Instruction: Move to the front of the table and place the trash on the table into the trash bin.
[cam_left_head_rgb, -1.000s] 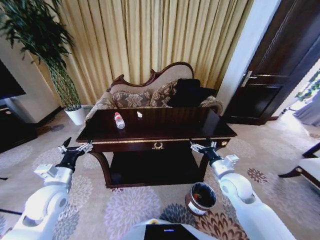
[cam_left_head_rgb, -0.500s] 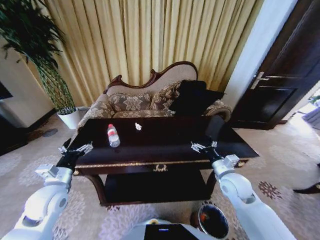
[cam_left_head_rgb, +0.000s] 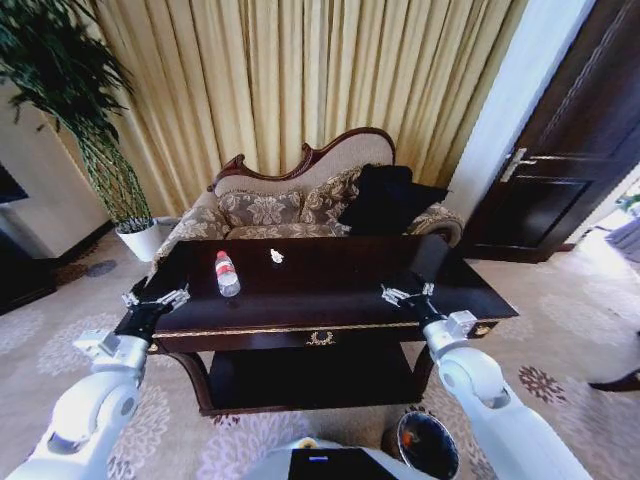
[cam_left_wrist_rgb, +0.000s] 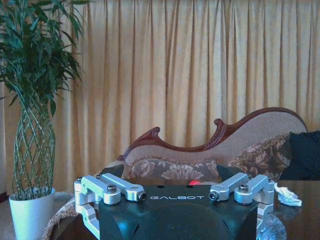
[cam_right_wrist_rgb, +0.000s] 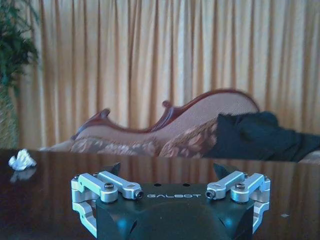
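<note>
Creased peaks (cam_right_wrist_rgb: 23, 156) are sticking up on the crumpled white paper scrap (cam_left_head_rgb: 276, 256). So the scrap will stay bunched up when I carry it.
The dark glossy table (cam_left_head_rgb: 330, 290) with gold trim stands right in front of me. Near its left part lies a clear bottle (cam_left_head_rgb: 228, 273) with a red cap and label. A crumpled white paper scrap (cam_left_head_rgb: 277, 256) rests a little farther back; the same scrap (cam_left_wrist_rgb: 287, 195) lies off to the right in the left wrist view, and the scrap (cam_right_wrist_rgb: 21, 160) sits off to one side on the tabletop in the right wrist view. The round trash bin (cam_left_head_rgb: 428, 445) stands on the carpet by the table's right front leg. My left gripper (cam_left_head_rgb: 155, 299) is open at the table's left front corner. My right gripper (cam_left_head_rgb: 406, 294) is open over the front edge, right of centre. Both hold nothing.
An ornate sofa (cam_left_head_rgb: 300, 200) with a black garment on it stands behind the table before gold curtains. A tall plant in a white pot (cam_left_head_rgb: 142, 240) is at the back left. A dark door (cam_left_head_rgb: 570, 150) is on the right. Patterned carpet lies around the table.
The whole view has shifted: the table is nearer and larger than a second ago, and the bin has slid to the bottom edge. Both arms keep the same pose.
</note>
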